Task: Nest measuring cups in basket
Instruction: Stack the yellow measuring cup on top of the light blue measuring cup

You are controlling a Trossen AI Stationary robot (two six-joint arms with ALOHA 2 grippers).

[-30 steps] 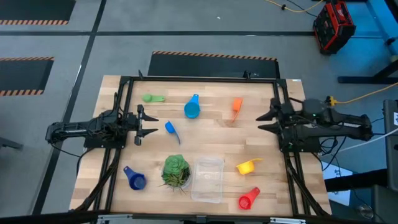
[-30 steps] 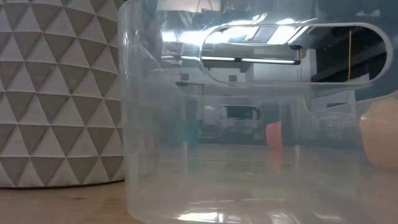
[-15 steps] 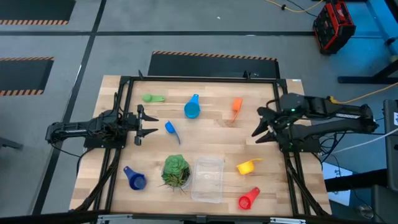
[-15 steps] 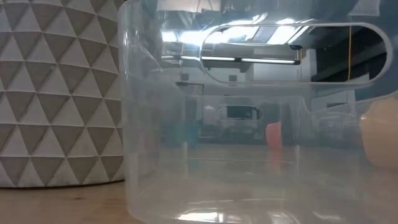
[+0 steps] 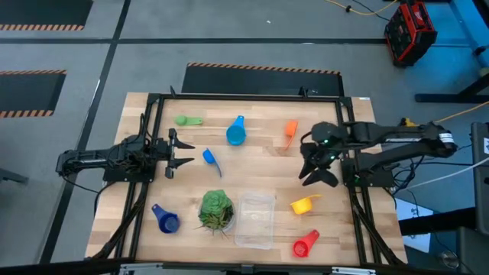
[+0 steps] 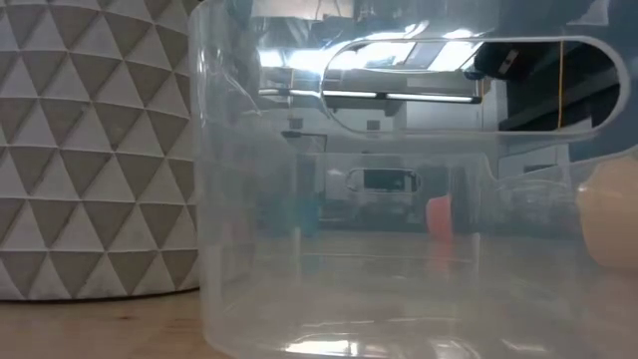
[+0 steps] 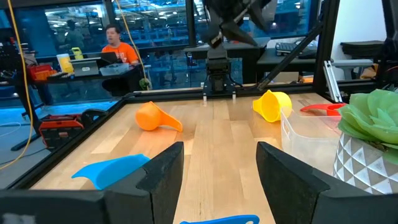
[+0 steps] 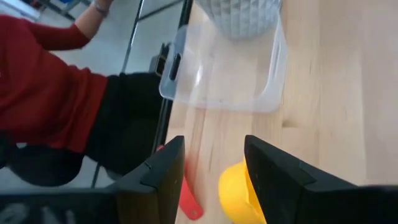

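The yellow cup (image 5: 302, 205) lies clear of the red cup below the open fingers of the robot's right gripper, so the robot should continue to move down until the yellow cup has the fingers on either side of its rim (image 8: 249, 190).
Several measuring cups lie apart on the wooden table: green (image 5: 187, 120), light blue (image 5: 236, 134), orange (image 5: 290, 130), a small blue one (image 5: 210, 158), dark blue (image 5: 165, 219), yellow (image 5: 304, 204) and red (image 5: 305, 244). The clear basket (image 5: 256, 219) stands near the front edge beside the leafy ball (image 5: 216, 210). My right gripper (image 5: 307, 164) hangs open above the table between the orange and yellow cups, tipped downward; in its wrist view its fingers (image 8: 214, 180) frame the yellow cup (image 8: 239, 193) below. My left gripper (image 5: 179, 150) waits open at the left, level.
A black frame (image 5: 244, 98) borders the table. The leafy ball's patterned pot (image 6: 90, 150) stands close against the basket's left wall (image 6: 214, 199). A person in red (image 8: 43, 93) is beyond the table's near edge. Bare wood lies between the cups mid-table.
My right gripper has swung out from the right edge toward the table's middle and a little toward the near edge, tipping downward and rolling as it went. Its fingers have stayed apart. The cups, the basket and the left arm have kept still.
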